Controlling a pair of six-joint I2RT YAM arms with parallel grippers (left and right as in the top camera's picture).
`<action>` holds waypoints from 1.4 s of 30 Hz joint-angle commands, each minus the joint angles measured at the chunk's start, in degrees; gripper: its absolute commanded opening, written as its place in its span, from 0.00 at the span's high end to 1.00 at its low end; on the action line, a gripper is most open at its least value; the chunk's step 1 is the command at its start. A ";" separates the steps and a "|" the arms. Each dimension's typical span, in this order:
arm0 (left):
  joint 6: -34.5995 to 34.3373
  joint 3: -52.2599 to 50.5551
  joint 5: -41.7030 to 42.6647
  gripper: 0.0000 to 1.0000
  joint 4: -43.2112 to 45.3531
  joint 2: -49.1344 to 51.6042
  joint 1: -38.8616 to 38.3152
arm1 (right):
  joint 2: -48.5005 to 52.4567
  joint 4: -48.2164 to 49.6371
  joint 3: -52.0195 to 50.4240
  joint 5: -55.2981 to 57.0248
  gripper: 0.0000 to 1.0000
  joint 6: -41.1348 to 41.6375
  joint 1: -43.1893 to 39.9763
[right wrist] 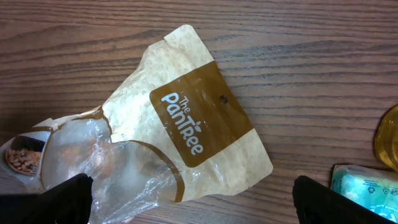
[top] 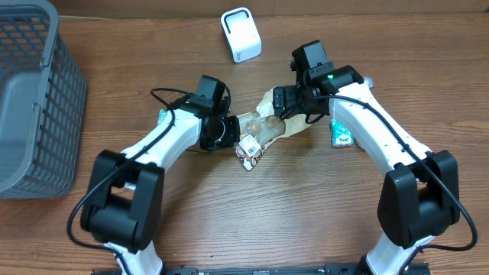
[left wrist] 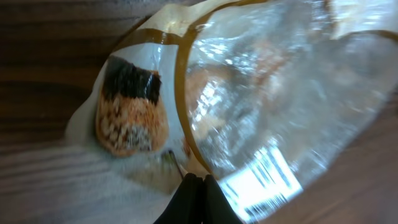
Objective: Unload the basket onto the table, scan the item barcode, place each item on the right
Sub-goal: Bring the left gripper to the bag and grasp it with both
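My left gripper is there to press the bag down with closed fingers, close to its barcode label (top: 250, 146). Next, my right gripper takes hold of the brown end's edge (right wrist: 219, 190) and lifts the bag so it can be scanned.
The item is a brown and clear "The PanTree" snack bag (top: 263, 126) lying mid-table between my two arms. Its white barcode label (left wrist: 261, 182) shows at the bag's near end, close to my left fingertips. My left gripper (left wrist: 196, 179) is shut, pinching the bag's edge at its left end (top: 231, 136). My right gripper (right wrist: 199, 205) hangs open above the bag's brown end (right wrist: 199, 118), one finger (right wrist: 62, 199) on each side and nothing between them. The white scanner (top: 241, 34) stands at the back of the table.
A grey mesh basket (top: 30, 99) fills the far left. A teal packet (top: 341, 136) lies under my right arm, also in the right wrist view (right wrist: 367, 186), beside a yellow object (right wrist: 388, 137). Another teal item (top: 163, 117) peeks out by my left arm.
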 commanded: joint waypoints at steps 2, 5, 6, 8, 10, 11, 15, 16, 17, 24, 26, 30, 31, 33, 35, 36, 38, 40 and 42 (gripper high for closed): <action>-1.53 0.35 -0.59 0.96 0.72 3.65 -0.55 | -0.02 0.37 -0.39 -0.42 0.00 -0.26 -0.20; -1.49 0.35 -1.09 0.96 0.72 4.63 -0.55 | -0.02 0.39 -0.39 -1.27 0.00 -0.28 -0.20; -1.49 0.35 -1.25 0.96 0.72 4.63 -0.55 | 0.00 0.39 -0.39 -1.73 0.00 -0.28 -0.20; -1.46 0.35 -1.55 0.96 0.79 4.63 -0.55 | 0.31 0.42 -0.39 -2.71 0.00 -0.31 -0.20; -1.46 0.35 -2.25 0.96 0.79 4.63 -0.55 | 1.05 0.55 -0.39 -2.75 0.00 -0.28 -0.20; -1.44 0.35 -2.67 0.96 0.74 4.63 -0.55 | 1.70 0.66 -0.39 -2.75 0.00 -0.28 -0.20; -1.29 0.35 -2.73 0.96 0.76 4.63 -0.55 | 5.29 2.27 -0.39 -2.75 0.00 -0.28 -0.20; -1.29 0.35 -2.73 0.96 0.76 4.63 -0.55 | 6.29 2.97 -0.39 -2.75 0.00 -0.28 -0.20; -1.29 0.35 -2.75 0.96 0.76 4.63 -0.55 | 7.54 3.87 -0.39 -2.80 0.00 -0.28 -0.20; -1.27 0.35 -3.69 0.95 0.74 4.63 -0.55 | 13.27 5.53 -0.39 -13.62 0.00 -3.10 -0.20; -1.27 0.35 -4.02 0.95 0.76 4.63 -0.55 | 13.79 5.53 -0.39 -20.04 0.02 -3.74 -0.20; -1.29 0.35 -4.00 0.95 0.74 4.63 -0.55 | 13.79 4.55 -0.39 -27.65 0.12 -3.74 -0.20; -1.27 0.35 -4.02 0.95 0.74 4.63 -0.55 | 13.79 4.24 -0.39 -29.35 0.13 -3.76 -0.20; -1.27 0.35 -4.02 0.95 0.74 4.63 -0.55 | 13.79 4.04 -0.39 -30.93 0.15 -3.78 -0.20; -1.27 0.35 -4.04 0.95 0.74 4.63 -0.55 | 13.79 4.07 -0.39 -32.48 0.20 -4.28 -0.20; -1.27 0.35 -4.02 0.95 0.74 4.63 -0.55 | 13.79 4.07 -0.39 -33.51 0.20 -5.07 -0.24; -1.27 0.35 -4.04 0.95 0.74 4.63 -0.55 | 13.79 4.09 -0.39 -35.12 0.21 -6.21 -0.24; -1.27 0.35 -4.07 0.95 0.74 4.63 -0.55 | 13.79 4.28 -0.39 -36.22 0.21 -6.27 -0.24; -1.27 0.35 -4.20 0.95 0.76 4.63 -0.55 | 13.79 4.48 -0.39 -36.35 0.21 -6.25 -0.26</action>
